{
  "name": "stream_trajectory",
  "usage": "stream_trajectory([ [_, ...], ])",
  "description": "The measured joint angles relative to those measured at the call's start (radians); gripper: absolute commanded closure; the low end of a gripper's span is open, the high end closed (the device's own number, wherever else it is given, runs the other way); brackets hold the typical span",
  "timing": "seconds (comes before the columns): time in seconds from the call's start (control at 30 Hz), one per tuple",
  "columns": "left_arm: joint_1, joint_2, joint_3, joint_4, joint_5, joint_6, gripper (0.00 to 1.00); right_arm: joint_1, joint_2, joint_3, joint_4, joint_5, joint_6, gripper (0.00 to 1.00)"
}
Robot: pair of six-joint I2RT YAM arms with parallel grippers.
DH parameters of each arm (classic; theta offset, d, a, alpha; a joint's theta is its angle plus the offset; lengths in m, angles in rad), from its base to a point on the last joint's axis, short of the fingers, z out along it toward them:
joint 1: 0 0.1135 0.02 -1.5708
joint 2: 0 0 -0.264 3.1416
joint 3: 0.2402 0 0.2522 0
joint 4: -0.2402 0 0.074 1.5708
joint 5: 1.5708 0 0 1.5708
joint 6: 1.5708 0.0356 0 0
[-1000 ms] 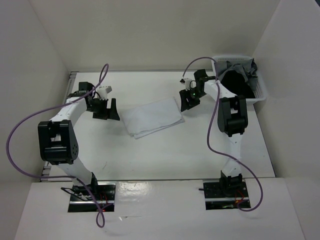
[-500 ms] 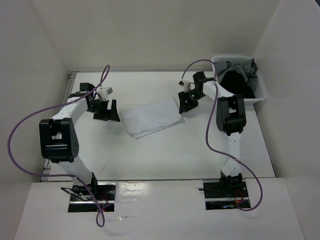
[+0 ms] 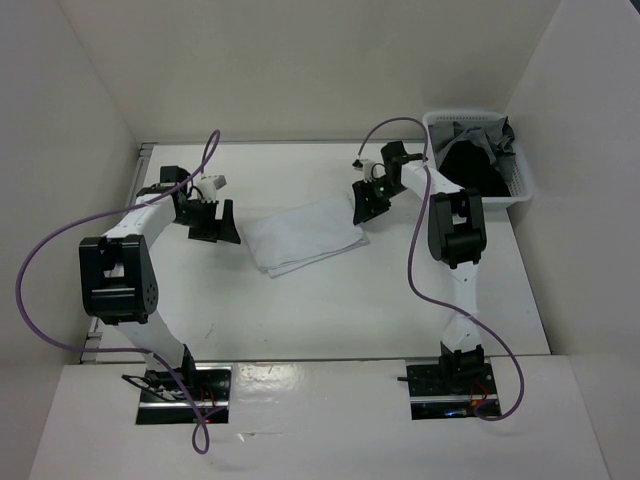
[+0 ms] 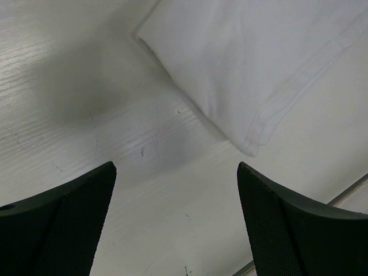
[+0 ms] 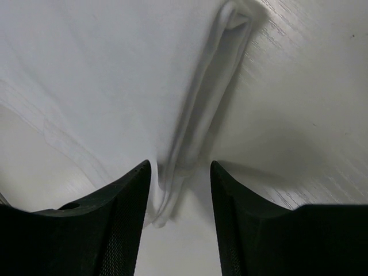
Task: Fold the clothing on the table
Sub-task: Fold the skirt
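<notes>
The end (image 3: 259, 250) opposite my right gripper is loose, so my left gripper should keep the clothing's far left corner in place before my right gripper folds its end over.
The clothing (image 3: 305, 235), a white garment folded into a flat rectangle, lies mid-table. My left gripper (image 3: 212, 222) hangs just off its left edge, open wide over bare table (image 4: 144, 201); in the left wrist view the clothing's corner (image 4: 247, 63) sits ahead of the fingertips, apart from them. My right gripper (image 3: 368, 203) is at the clothing's right edge. In the right wrist view its jaws stand partly open astride the folded edge (image 5: 190, 144), the fabric touching the left finger (image 5: 115, 224) with a gap to the right finger (image 5: 259, 230).
A white plastic basket (image 3: 520, 185) stands at the back right corner holding a black garment (image 3: 470, 165) and a grey garment (image 3: 480, 132). Purple cables loop off both arms. White walls close in the table (image 3: 300, 310) on three sides.
My right gripper has shifted left and slightly back onto the clothing's right edge, and its jaws have narrowed. The left gripper has barely moved.
</notes>
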Motion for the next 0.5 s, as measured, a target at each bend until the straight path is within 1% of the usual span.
stream_trajectory([
  [0.1,0.0,0.001,0.0,0.0,0.002,0.0,0.1,0.007,0.003,0.005,0.0,-0.001,-0.001,0.5],
  [0.23,0.0,0.009,0.0,-0.002,0.006,0.0,0.1,0.014,0.004,0.005,-0.001,0.003,-0.003,0.54],
  [0.3,0.0,0.01,0.0,-0.006,0.006,0.0,0.1,0.016,0.004,0.005,-0.002,0.007,-0.005,0.59],
  [0.33,0.0,0.01,0.0,-0.007,0.007,0.0,0.1,0.017,0.006,0.005,-0.002,0.009,-0.005,0.64],
  [0.43,0.0,0.01,0.0,-0.008,0.012,0.0,0.1,0.018,0.009,0.005,-0.002,0.016,-0.004,0.73],
  [0.47,0.0,0.01,0.0,-0.008,0.013,0.0,0.1,0.018,0.01,0.005,-0.001,0.019,-0.003,0.8],
  [0.5,0.0,0.01,0.0,-0.008,0.014,0.0,0.1,0.017,0.011,0.005,-0.001,0.019,-0.004,0.84],
])
